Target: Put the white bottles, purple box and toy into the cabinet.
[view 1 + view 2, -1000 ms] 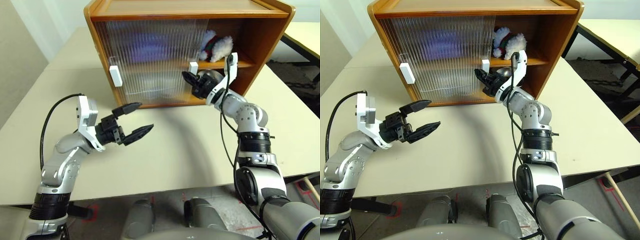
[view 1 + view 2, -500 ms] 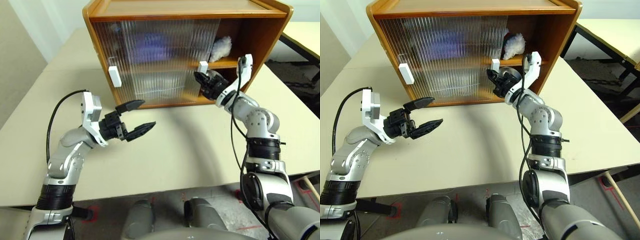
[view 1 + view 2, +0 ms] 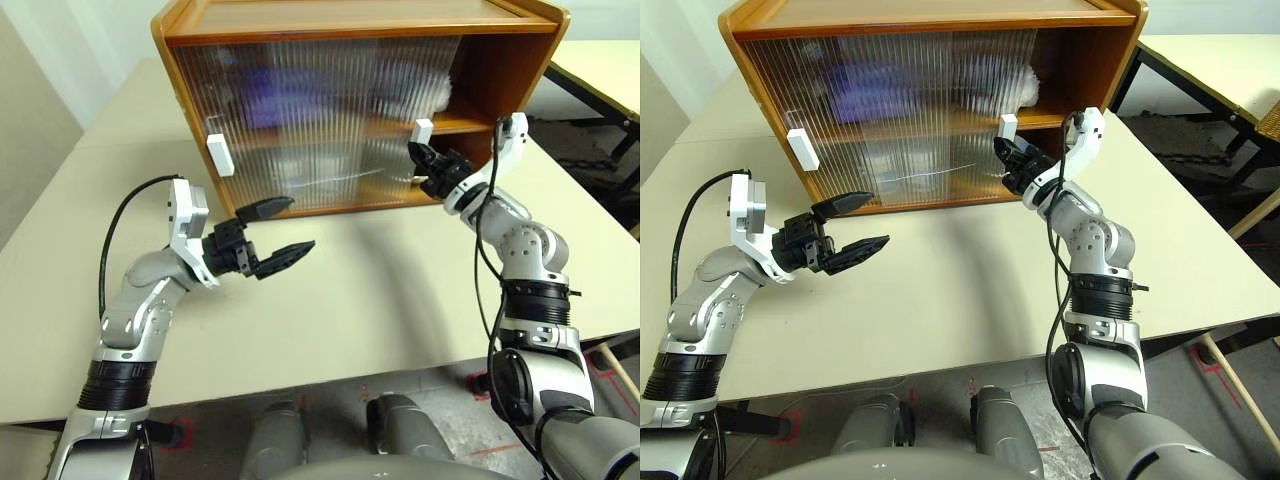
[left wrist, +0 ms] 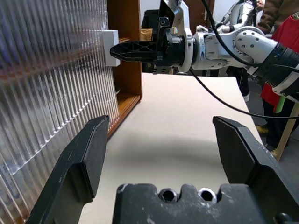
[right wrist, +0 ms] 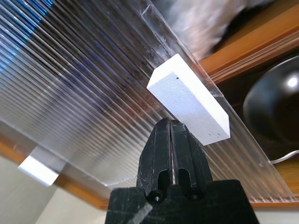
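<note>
My right gripper's closed fingers are pushing the white handle's side (image 3: 418, 133) toward the cabinet's gap (image 3: 487, 82), so I should keep pushing until the door covers the gap.
The cabinet (image 3: 520, 70) stands on the table, both ribbed sliding doors drawn across most of its front. My right gripper (image 3: 415, 156) is shut, its tips pressed against the white handle (image 5: 189, 100) of the right door. Through that door the toy (image 3: 440, 92) is a white blur on the upper shelf. The purple box (image 3: 290, 100) is a violet blur further left. The white bottles are hidden behind the doors. A dark round bowl (image 5: 275, 102) sits on the lower shelf past the door's edge. My left gripper (image 3: 298, 225) hangs open and empty over the table, in front of the left door.
The left door's white handle (image 3: 215, 155) is at the cabinet's left side. The beige table (image 3: 380, 290) stretches in front of the cabinet. A second table (image 3: 605, 60) stands at the back right. A person in red (image 4: 280, 70) stands beyond the table's far end.
My right gripper has moved right with the door's handle. The door has slid over the toy, leaving a narrow gap at the cabinet's right side. The left gripper has stayed put.
</note>
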`<control>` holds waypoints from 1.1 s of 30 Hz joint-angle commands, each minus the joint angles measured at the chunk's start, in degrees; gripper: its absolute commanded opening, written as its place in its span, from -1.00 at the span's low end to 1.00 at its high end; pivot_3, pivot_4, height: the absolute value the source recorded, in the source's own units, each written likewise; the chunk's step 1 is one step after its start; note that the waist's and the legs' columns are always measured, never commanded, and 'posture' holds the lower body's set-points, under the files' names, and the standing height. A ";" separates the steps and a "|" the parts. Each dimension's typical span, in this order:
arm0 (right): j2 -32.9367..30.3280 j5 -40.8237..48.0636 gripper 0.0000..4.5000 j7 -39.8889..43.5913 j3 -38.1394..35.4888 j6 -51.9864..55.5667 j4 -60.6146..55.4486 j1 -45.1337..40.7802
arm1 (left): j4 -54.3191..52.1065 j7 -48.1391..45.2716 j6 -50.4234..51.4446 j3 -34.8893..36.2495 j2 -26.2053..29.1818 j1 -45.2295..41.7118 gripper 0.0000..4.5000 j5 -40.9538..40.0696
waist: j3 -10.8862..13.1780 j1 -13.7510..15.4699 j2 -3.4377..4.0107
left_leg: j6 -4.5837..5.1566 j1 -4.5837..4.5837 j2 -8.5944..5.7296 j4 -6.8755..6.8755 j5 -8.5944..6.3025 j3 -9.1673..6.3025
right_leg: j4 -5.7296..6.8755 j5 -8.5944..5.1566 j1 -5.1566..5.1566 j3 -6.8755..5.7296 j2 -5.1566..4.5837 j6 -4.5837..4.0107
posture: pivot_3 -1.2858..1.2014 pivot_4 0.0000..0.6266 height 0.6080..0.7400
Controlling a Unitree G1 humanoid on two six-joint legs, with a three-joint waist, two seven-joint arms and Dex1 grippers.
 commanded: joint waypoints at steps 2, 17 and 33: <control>-1.33 -1.20 -0.98 -1.22 -1.78 -3.30 2.25 0.33 | -0.40 -0.08 0.51 -0.92 -0.29 -0.65 1.00 0.62 | 0.00 -0.08 0.00 | 0.00 0.00 0.00 0.00 0.00 0.00 | 0.00 0.01 0.01 0.01 0.00 0.01 | 0.09 -1.00 1.00; -5.18 -2.80 -0.98 -2.32 -3.26 -9.07 7.16 -0.87 | -0.49 -0.11 -0.02 -0.98 -1.01 0.40 1.00 0.86 | -0.01 -0.03 -0.02 | 0.10 0.04 -0.04 0.01 0.09 0.01 | -0.04 0.04 0.09 0.07 -0.02 0.07 | 0.10 -1.00 1.00; -6.11 -5.61 -0.98 -6.28 -4.90 -15.86 9.28 -1.60 | 1.93 -1.25 -2.11 -1.08 -2.22 0.43 1.00 1.90 | -0.01 -0.45 -0.01 | 0.11 0.03 -0.04 0.01 0.11 0.02 | -0.04 0.06 0.08 0.11 -0.01 0.09 | 0.09 -1.00 1.00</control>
